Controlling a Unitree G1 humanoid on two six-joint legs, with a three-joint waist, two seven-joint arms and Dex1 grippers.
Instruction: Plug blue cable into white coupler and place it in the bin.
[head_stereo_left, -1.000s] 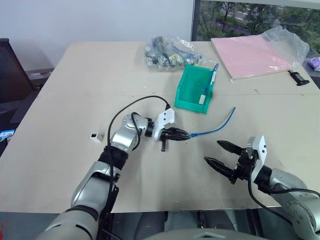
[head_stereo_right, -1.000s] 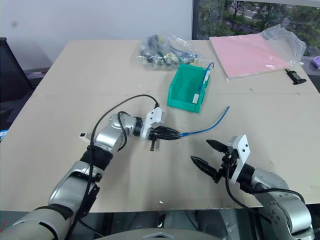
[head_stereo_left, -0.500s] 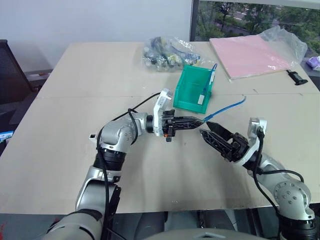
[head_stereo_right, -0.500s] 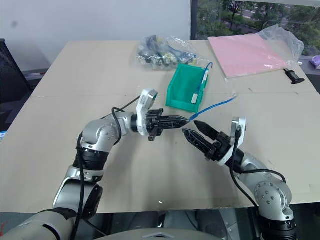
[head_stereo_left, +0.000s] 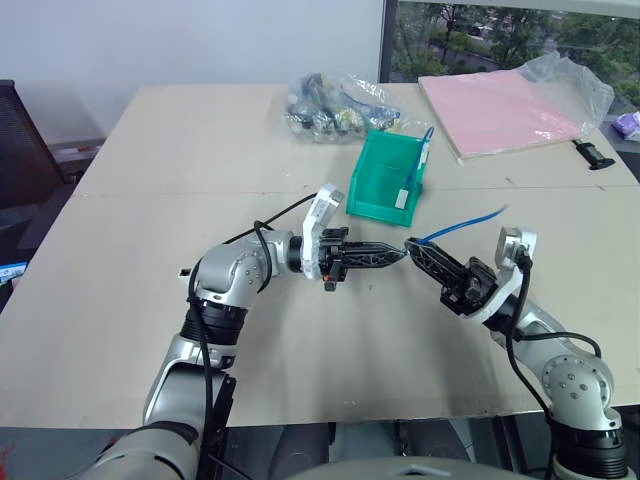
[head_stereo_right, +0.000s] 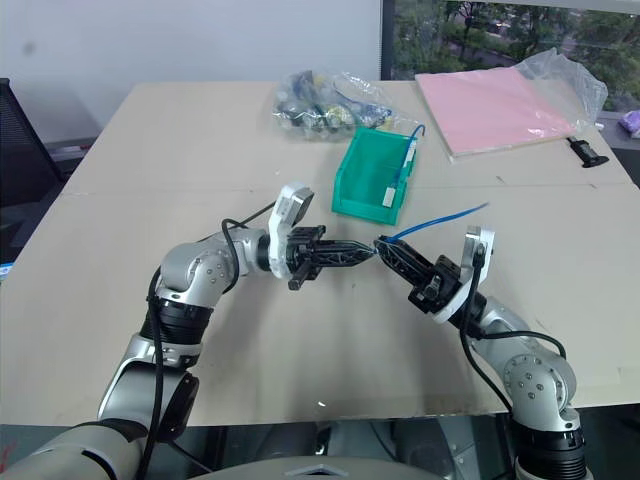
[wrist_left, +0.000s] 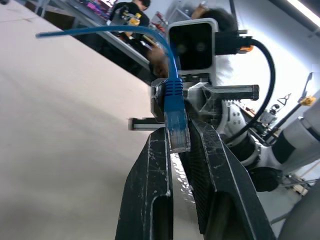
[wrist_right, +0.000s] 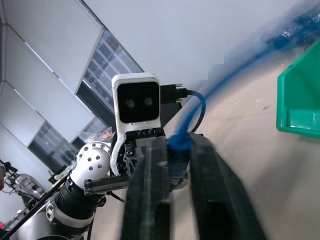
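Next, I open my left gripper, which is covering the clear plug (wrist_left: 178, 136), and get the white coupler with it while my right gripper holds the blue boot.
The blue cable (head_stereo_left: 462, 222) hangs in the air over the middle of the table, its free end pointing right. My left gripper (head_stereo_left: 398, 252) is shut on the clear plug at its near end; in the left wrist view the plug (wrist_left: 176, 131) sits between the fingers. My right gripper (head_stereo_left: 414, 250) meets it tip to tip and is shut on the blue boot (wrist_right: 179, 144) just behind the plug. The white coupler (head_stereo_left: 185, 272) lies on the table beside my left elbow. The bin (head_stereo_left: 383, 182) stands just beyond both grippers.
Another blue cable with a white piece (head_stereo_left: 417, 172) lies in the bin. A clear bag of mixed cables (head_stereo_left: 340, 105) sits behind it. A pink packet in clear plastic (head_stereo_left: 505, 110) and a small black object (head_stereo_left: 598, 156) are at the far right.
Both grippers rose off the table and came together. The left one lifted the cable end and rolled. The right one, open before, has shut on the cable next to the left one's tips.
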